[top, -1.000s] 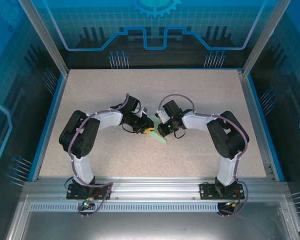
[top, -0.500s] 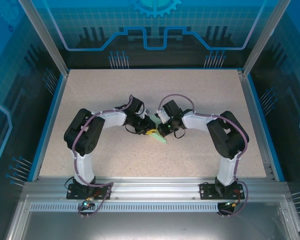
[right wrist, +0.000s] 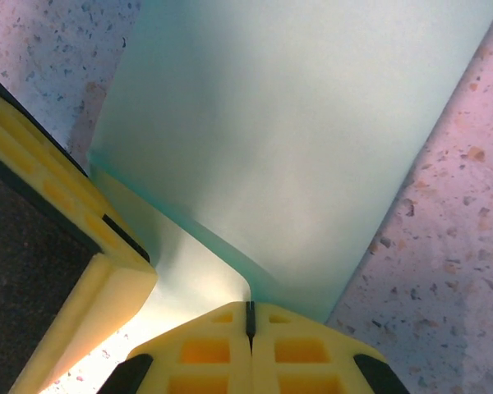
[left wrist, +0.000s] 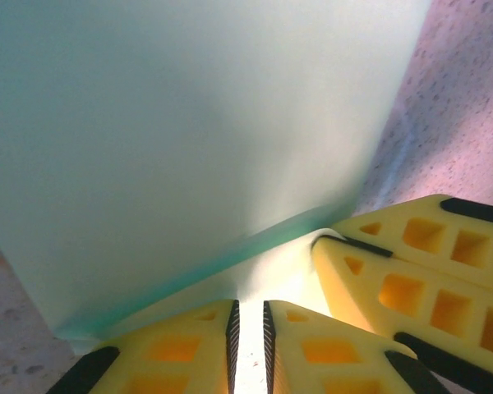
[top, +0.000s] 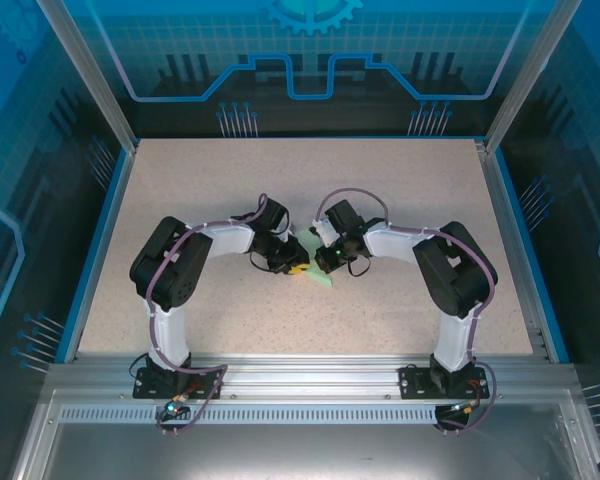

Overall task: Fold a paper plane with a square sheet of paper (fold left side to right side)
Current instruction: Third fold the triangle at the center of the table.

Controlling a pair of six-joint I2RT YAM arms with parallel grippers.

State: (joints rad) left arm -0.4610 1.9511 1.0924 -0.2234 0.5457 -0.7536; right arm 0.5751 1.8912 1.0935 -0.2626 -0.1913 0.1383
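Observation:
Next, my right gripper moves to the fold's near end [top: 324,282] and presses it down, since it lies unpressed while both my grippers sit at the flap's loose edge [right wrist: 185,220].
The pale mint-green paper [top: 322,278] is partly folded and lies at the table's middle, between both grippers. In the left wrist view its folded flap [left wrist: 189,139] stands up, with a darker crease line at its foot. My right gripper [right wrist: 249,306] is shut on the paper's edge, a thin sliver pinched between its yellow fingers. My left gripper [left wrist: 249,305] is only a narrow slit apart, with speckled table showing through the gap and no paper in it. The two grippers nearly touch: the right fingers [left wrist: 411,271] sit beside the left ones, and the left fingers [right wrist: 66,213] show at the left of the right wrist view.
The speckled beige tabletop [top: 400,190] has a blue rim [top: 95,250], and metal frame posts [top: 85,70] stand at the back corners. Both arm bases stand on the aluminium rail [top: 310,375] at the near edge.
The left arm has swung its elbow rightward and its gripper has dropped lower against the paper. Less of the paper shows from above. The right arm has barely moved.

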